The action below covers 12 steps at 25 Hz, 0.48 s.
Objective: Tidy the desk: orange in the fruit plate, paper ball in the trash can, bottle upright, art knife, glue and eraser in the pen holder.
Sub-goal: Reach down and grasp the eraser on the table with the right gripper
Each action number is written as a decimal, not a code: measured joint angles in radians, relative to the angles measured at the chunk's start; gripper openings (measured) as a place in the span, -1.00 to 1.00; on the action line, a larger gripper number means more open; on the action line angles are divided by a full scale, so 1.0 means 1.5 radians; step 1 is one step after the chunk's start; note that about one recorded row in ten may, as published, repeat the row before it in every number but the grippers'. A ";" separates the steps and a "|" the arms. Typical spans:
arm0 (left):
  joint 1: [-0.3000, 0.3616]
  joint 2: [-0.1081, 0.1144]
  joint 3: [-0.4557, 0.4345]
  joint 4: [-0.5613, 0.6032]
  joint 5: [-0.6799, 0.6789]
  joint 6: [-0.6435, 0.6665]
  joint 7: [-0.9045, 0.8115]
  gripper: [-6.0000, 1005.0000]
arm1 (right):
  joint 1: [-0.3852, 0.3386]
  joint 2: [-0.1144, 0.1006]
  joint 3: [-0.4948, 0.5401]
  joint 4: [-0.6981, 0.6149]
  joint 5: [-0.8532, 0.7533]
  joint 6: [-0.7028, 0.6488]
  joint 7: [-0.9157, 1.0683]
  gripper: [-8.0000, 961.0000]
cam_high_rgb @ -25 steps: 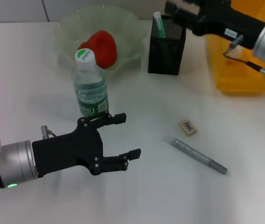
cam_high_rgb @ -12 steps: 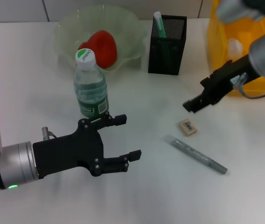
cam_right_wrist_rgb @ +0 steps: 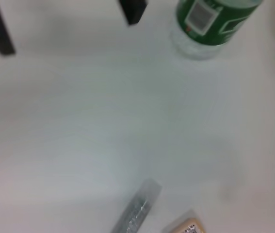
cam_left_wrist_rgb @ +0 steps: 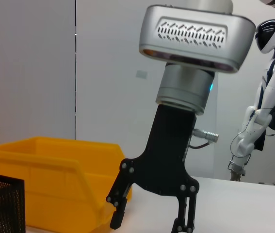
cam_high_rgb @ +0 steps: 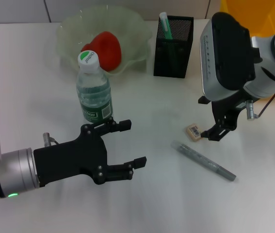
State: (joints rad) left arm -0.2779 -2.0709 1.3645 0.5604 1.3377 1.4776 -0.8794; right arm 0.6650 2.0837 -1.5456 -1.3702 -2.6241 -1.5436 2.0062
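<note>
The tan eraser is clear of the grey art knife (cam_high_rgb: 204, 161). The open fingers of my right gripper should go down next toward the eraser (cam_high_rgb: 193, 132) until they are on both sides of it, then close.
The tan eraser (cam_high_rgb: 194, 132) lies on the white desk, also in the right wrist view (cam_right_wrist_rgb: 186, 227). My right gripper (cam_high_rgb: 219, 131) points down just right of it, open and empty; the left wrist view shows it too (cam_left_wrist_rgb: 149, 224). The grey art knife (cam_high_rgb: 205, 161) lies in front of the eraser. The bottle (cam_high_rgb: 93, 92) stands upright. The orange (cam_high_rgb: 107, 48) sits in the fruit plate (cam_high_rgb: 69, 34). The pen holder (cam_high_rgb: 172, 48) holds a green-and-white glue stick (cam_high_rgb: 164, 22). My left gripper (cam_high_rgb: 133, 142) hovers open in front of the bottle. The paper ball is out of view.
The yellow trash can (cam_high_rgb: 246, 9) stands at the back right, mostly hidden behind my right arm; it also shows in the left wrist view (cam_left_wrist_rgb: 45, 184) beside the pen holder (cam_left_wrist_rgb: 1, 204). A white humanoid figure (cam_left_wrist_rgb: 268, 97) stands far off.
My right arm has swung from above the pen holder forward and down to the desk, its gripper now beside the eraser. The left arm has not moved.
</note>
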 joint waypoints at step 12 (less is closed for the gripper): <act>0.002 0.001 -0.001 0.003 0.000 0.001 -0.002 0.71 | 0.057 0.001 -0.007 0.146 -0.005 0.065 -0.055 0.70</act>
State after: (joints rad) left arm -0.2742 -2.0693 1.3636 0.5657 1.3376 1.4788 -0.8821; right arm 0.7503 2.0854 -1.5560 -1.1510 -2.6308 -1.4456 1.9239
